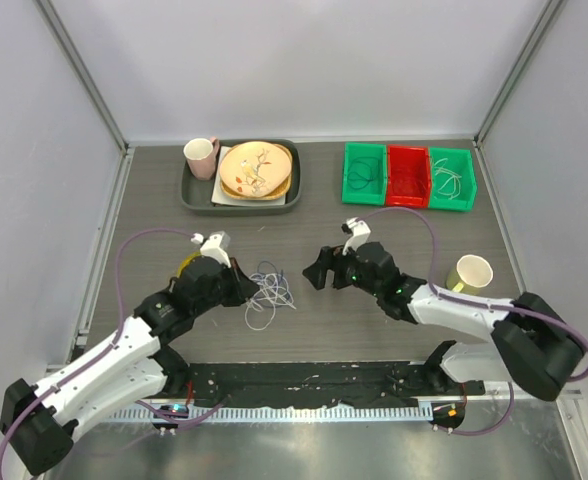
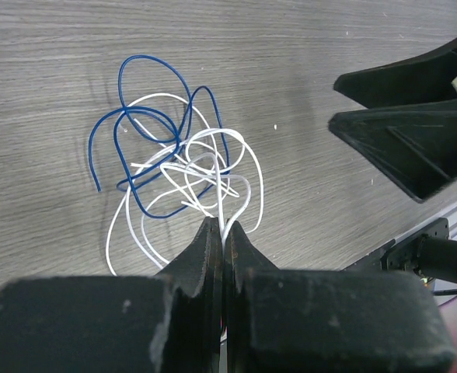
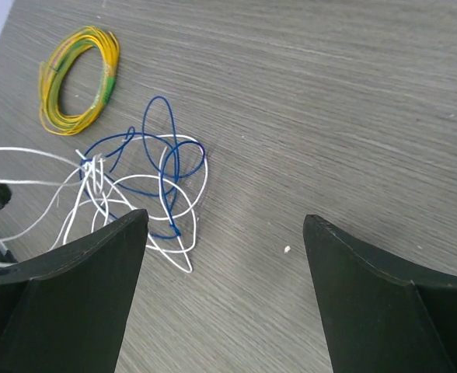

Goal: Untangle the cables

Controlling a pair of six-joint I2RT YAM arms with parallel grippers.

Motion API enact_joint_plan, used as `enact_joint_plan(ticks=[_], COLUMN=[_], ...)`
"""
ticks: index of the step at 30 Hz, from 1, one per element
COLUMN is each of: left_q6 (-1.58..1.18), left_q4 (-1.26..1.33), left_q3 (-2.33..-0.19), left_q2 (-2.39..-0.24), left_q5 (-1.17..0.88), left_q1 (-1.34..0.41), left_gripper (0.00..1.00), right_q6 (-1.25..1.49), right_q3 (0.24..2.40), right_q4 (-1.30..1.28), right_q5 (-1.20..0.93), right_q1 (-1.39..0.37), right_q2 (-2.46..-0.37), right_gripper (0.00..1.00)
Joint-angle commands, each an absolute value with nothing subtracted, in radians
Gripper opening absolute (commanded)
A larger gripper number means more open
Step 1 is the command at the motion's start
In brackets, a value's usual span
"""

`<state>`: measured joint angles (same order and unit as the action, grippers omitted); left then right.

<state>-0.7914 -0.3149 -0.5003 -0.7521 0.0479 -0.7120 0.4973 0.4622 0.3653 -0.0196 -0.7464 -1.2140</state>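
Observation:
The dark blue loops [image 3: 159, 98] rest loose and open on top of the white cable, so I expect the dark blue cable [image 3: 164, 192] to slip free when the robot pulls it.
A tangle of thin white and dark blue cables [image 1: 270, 291] lies on the table between the arms. It shows in the left wrist view [image 2: 174, 167] and in the right wrist view [image 3: 147, 183]. No red cable shows in the tangle. My left gripper [image 2: 222, 225] is shut on a white cable at the near edge of the tangle; in the top view it [image 1: 242, 288] sits at the tangle's left side. My right gripper [image 3: 225, 221] is open and empty, just right of the tangle; in the top view it [image 1: 314, 272] is a little apart from the cables.
A yellow wire ring [image 3: 79, 78] lies beyond the tangle. A dark tray [image 1: 194, 195] with a pink mug [image 1: 201, 156] and plates stands at the back. Green and red bins [image 1: 408, 176] stand back right. A yellow-green cup [image 1: 470, 272] is by the right arm.

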Motion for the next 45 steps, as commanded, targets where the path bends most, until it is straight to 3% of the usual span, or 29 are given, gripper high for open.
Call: enact_joint_plan(ticks=[1, 6, 17, 21, 22, 25, 31, 35, 40, 45], left_q6=[-0.813, -0.813, -0.813, -0.828, -0.833, -0.850, -1.023, -1.135, -1.102, -1.080], left_q4=[-0.298, -0.285, -0.293, -0.319, -0.325, -0.372, -0.588, -0.762, -0.795, -0.827], left_q3=[-0.480, -0.479, -0.485, -0.486, -0.486, -0.502, -0.537, -0.581, -0.587, -0.600], left_q2=[-0.752, -0.770, -0.784, -0.785, -0.785, -0.779, -0.747, -0.764, -0.819, -0.868], left_q5=[0.049, 0.031, 0.060, 0.133, 0.143, 0.198, 0.481, 0.639, 0.581, 0.548], left_q1=[-0.710, -0.710, -0.710, -0.710, -0.710, -0.710, -0.709, -0.680, -0.511, -0.379], left_gripper=[0.00, 0.00, 0.00, 0.00, 0.00, 0.00, 0.00, 0.00, 0.00, 0.00], right_q6=[0.528, 0.506, 0.528, 0.561, 0.564, 0.577, 0.649, 0.708, 0.782, 0.841], right_q3=[0.563, 0.675, 0.839, 0.812, 0.807, 0.770, 0.644, 0.545, 0.417, 0.319], right_q4=[0.437, 0.428, 0.453, 0.514, 0.512, 0.505, 0.407, 0.293, 0.071, -0.125], right_q5=[0.061, 0.086, 0.014, 0.018, 0.029, 0.087, 0.411, 0.654, 0.957, 1.046], right_q1=[-0.802, -0.860, -0.913, -0.919, -0.919, -0.920, -0.919, -0.913, -0.893, -0.853], right_q2=[-1.342, -1.509, -1.761, -1.741, -1.730, -1.680, -1.511, -1.283, -1.016, -0.671], right_gripper=[0.86, 0.83, 0.56, 0.28, 0.14, 0.01, 0.01, 0.01, 0.01, 0.01])
